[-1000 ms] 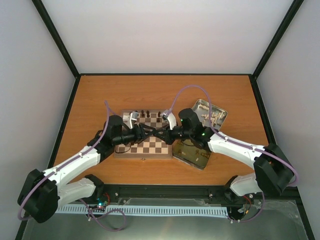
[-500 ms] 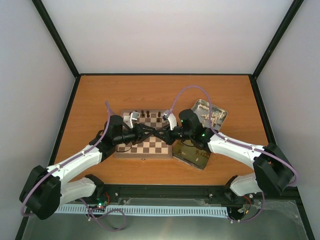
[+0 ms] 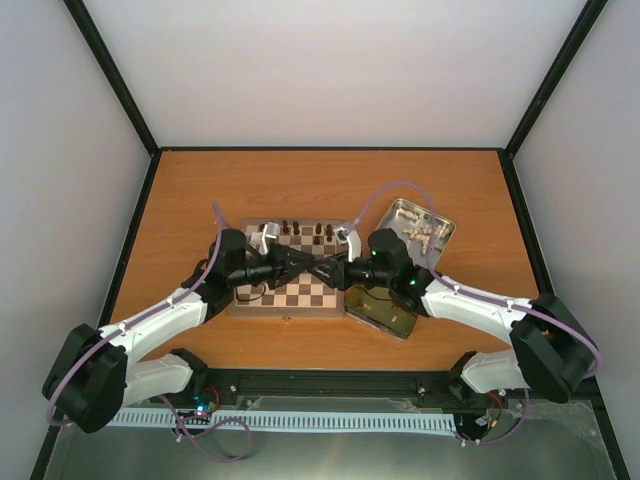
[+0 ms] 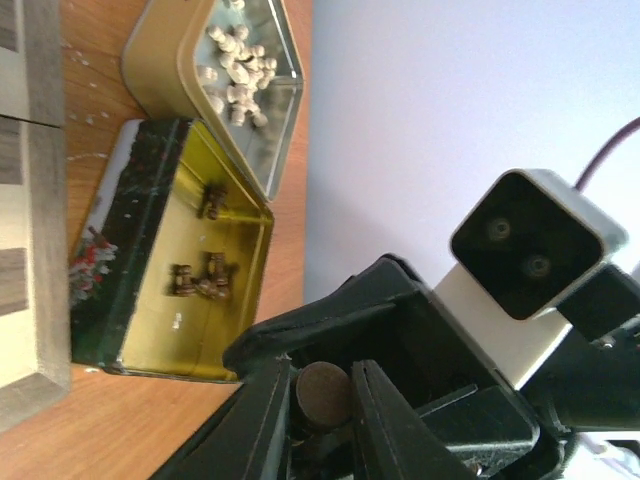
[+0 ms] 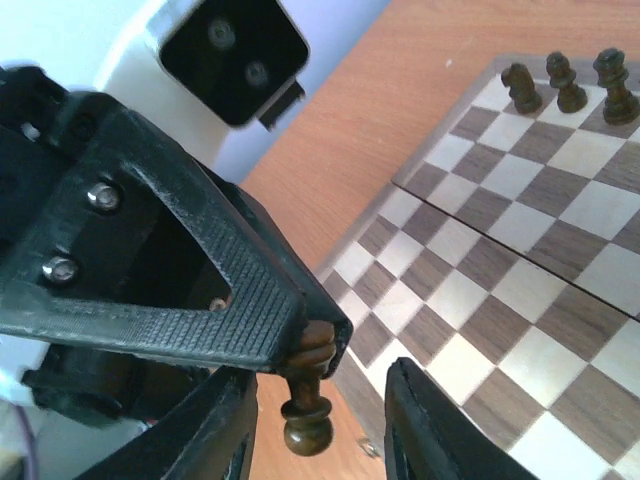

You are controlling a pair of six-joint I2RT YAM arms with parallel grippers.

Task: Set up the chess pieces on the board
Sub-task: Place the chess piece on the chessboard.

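The dark brown piece [image 5: 313, 346] is held near its base by my left gripper, so next my right gripper grabs the piece's round head [image 5: 308, 433] before standing it on the board.
A dark brown chess piece [image 5: 308, 420] hangs in the air over the board's [image 3: 290, 292] near part, where my two grippers meet. My left gripper [image 4: 318, 388] is shut on it; the piece's round base [image 4: 322, 395] shows between the left fingers [image 4: 262, 420]. My right gripper [image 5: 318, 400] stands open around the same piece, its fingers [image 5: 415, 425] apart from it. From above, the left gripper [image 3: 298, 262] and right gripper [image 3: 328, 268] cross over the board. Several dark chess pieces [image 5: 565, 82] stand on the board's far row [image 3: 305, 231].
A gold-lined tin [image 4: 150, 340] right of the board holds a few dark pieces [image 4: 205, 280]. Behind it a silver tin half [image 3: 442, 222] holds several white pieces [image 4: 238, 75]. Both tins lie under the right arm [image 3: 470, 300]. White walls and black posts enclose the table.
My left gripper has shut on the dark piece that the right gripper held. The right gripper has opened and its arm has eased slightly back to the right.
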